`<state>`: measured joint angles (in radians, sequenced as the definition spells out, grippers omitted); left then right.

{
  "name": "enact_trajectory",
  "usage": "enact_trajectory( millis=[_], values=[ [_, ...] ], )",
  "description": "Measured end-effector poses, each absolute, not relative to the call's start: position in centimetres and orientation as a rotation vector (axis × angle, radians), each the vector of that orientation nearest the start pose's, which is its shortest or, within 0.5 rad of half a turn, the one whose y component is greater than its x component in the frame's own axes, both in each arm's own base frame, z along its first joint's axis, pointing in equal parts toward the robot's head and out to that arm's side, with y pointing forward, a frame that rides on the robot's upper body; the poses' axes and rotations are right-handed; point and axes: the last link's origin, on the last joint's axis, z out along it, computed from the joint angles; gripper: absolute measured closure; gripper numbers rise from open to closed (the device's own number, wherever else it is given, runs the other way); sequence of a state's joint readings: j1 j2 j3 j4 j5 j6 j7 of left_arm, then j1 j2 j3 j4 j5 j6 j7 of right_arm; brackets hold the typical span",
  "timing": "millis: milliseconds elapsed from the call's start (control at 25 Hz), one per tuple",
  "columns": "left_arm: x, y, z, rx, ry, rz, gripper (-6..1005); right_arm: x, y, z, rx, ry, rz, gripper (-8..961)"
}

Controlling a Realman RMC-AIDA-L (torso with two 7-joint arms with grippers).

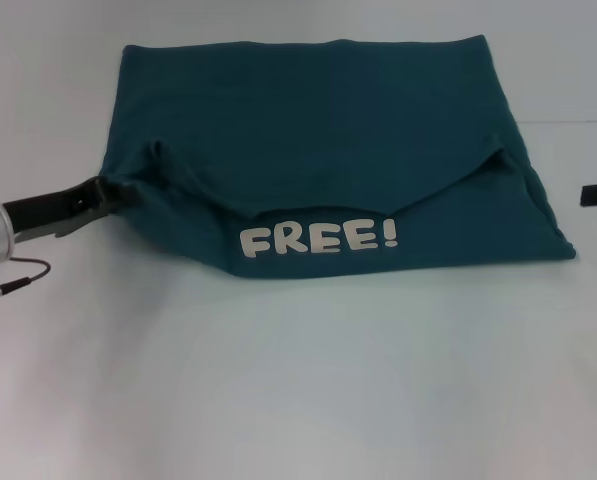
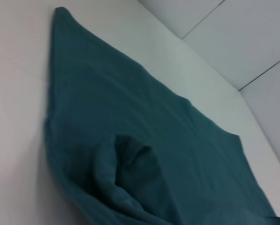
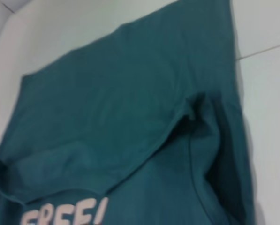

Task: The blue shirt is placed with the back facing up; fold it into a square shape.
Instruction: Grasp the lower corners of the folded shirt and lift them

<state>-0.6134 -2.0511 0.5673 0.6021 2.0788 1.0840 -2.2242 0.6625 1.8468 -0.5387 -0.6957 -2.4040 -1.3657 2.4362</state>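
My left gripper is pinching one side of the blue shirt (image 1: 143,197). My right gripper carries on going toward the free near corner (image 1: 561,247) opposite and closes there.
The blue shirt (image 1: 318,130) lies across the far half of the white table, with its upper layer folded back. White "FREE!" lettering (image 1: 318,240) shows on the strip nearest me. My left gripper (image 1: 106,190) is at the shirt's left edge, where the fabric puckers toward it, shut on a pinch of cloth. In the left wrist view the shirt (image 2: 154,122) bunches into a raised fold close to the camera. My right gripper (image 1: 596,192) pokes in at the right border, a little clear of the shirt's right edge. The right wrist view looks over the shirt (image 3: 121,103) and part of the lettering (image 3: 64,215).
A bare white table (image 1: 298,380) stretches from the shirt to the near edge. A thin cable (image 1: 23,275) loops by my left arm. A seam runs across the table top at the back right (image 1: 578,118).
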Motion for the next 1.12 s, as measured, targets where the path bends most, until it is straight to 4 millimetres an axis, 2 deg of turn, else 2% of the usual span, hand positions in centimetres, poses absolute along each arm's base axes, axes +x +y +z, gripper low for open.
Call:
enact_trajectory(
  millis=[200,400,1120],
  values=[
    [-29.6,40.0,2.9,-1.914,-1.673,-0.761,960,31.3,40.4,9.5,-2.020,1.635,0.247,115],
    [-29.5,40.2,3.2,-1.913,-1.670,-0.767,959,31.7,40.7,7.6,-1.985,1.620,0.230,115],
    [-29.5,40.0,2.9,-1.910,-1.682,-0.772,959,31.7,41.6,4.6,-1.929,1.622,0.246,120]
  ],
)
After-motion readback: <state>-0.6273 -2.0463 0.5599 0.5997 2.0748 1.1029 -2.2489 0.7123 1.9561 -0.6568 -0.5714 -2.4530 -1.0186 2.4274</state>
